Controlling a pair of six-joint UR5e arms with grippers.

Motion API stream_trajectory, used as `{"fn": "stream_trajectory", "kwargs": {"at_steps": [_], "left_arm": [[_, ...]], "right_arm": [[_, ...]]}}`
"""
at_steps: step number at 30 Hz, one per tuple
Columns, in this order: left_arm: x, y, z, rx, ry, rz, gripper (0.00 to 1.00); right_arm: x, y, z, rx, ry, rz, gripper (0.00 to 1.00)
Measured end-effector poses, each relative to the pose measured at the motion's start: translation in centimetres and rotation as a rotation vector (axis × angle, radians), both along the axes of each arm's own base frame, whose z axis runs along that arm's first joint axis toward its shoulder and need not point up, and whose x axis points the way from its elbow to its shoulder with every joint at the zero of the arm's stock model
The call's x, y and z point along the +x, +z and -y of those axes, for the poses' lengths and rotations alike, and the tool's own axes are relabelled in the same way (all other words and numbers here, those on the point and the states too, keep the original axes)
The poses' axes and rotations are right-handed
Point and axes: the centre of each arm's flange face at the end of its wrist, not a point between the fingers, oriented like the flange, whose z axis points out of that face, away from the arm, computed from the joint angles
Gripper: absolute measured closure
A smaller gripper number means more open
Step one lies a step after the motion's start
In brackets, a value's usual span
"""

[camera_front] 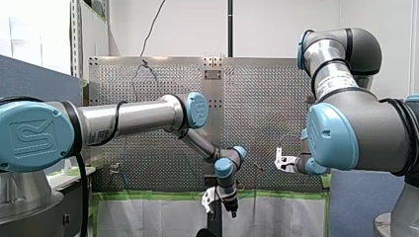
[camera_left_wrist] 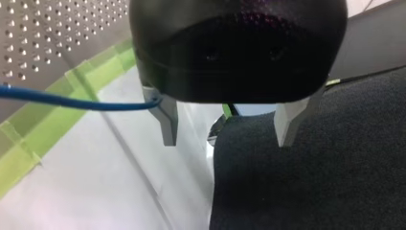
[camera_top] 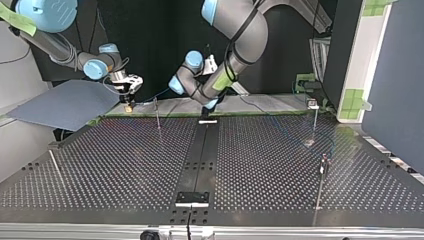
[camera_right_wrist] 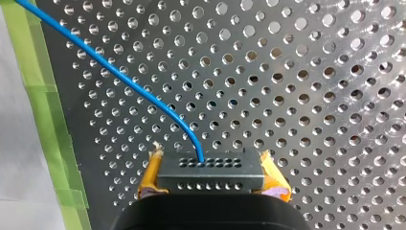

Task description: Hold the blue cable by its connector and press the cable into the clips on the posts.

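Observation:
The blue cable [camera_right_wrist: 105,64] bends near the connector and runs straight from there on, so I expect it to swing around that bend [camera_right_wrist: 192,136] when I carry the connector.
In the right wrist view my right gripper [camera_right_wrist: 210,189] is shut on a black connector [camera_right_wrist: 210,170], with a yellow pad on each side of it. The blue cable [camera_right_wrist: 124,79] leaves the connector's top and curves away over the perforated table. In the top view my right gripper [camera_top: 129,102] hangs at the far left edge of the table, near a thin post [camera_top: 157,114]. My left gripper [camera_left_wrist: 227,143] is open, its metal fingers empty. The blue cable [camera_left_wrist: 72,100] runs up to the outer side of one finger. In the top view my left gripper [camera_top: 208,106] is at the table's far middle.
Two more thin posts [camera_top: 314,117] [camera_top: 322,172] stand at the top view's right. A black strip [camera_top: 200,160] runs down the table's middle. Green tape [camera_left_wrist: 28,143] borders the table edge. A grey-blue panel [camera_top: 65,102] lies at the top view's left.

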Motion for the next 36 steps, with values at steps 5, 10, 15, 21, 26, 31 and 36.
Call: {"fn": "stream_trajectory", "kwargs": {"at_steps": [5,10,15,21,26,31,36], "left_arm": [[-0.4,-1.4,-0.8,-0.009,0.001,-0.007,0.0],[-0.6,-2.2,-1.1,-0.017,0.0,-0.011,0.0],[-1.0,-3.8,-0.8,-0.022,-0.008,-0.017,0.0],[-1.6,-6.1,-0.8,-0.015,-0.013,-0.031,0.0],[-1.7,-6.5,-0.9,-0.012,-0.021,-0.033,0.0],[-1.7,-6.5,-0.6,-0.022,-0.046,-0.027,0.25],[-1.2,-5.8,0.3,-0.055,-0.098,-0.001,0.57]], "right_arm": [[0.0,0.0,0.0,0.0,0.001,-0.001,1.0],[0.1,0.0,0.0,-0.001,0.002,-0.002,1.0],[0.1,0.0,-0.1,-0.001,0.002,-0.002,1.0],[0.1,0.0,-0.1,-0.001,0.003,-0.002,1.0],[0.2,0.0,0.0,-0.002,0.003,-0.002,1.0],[0.2,0.0,0.0,-0.003,0.003,-0.002,1.0],[0.2,0.0,-0.1,-0.002,0.004,-0.002,1.0]]}}
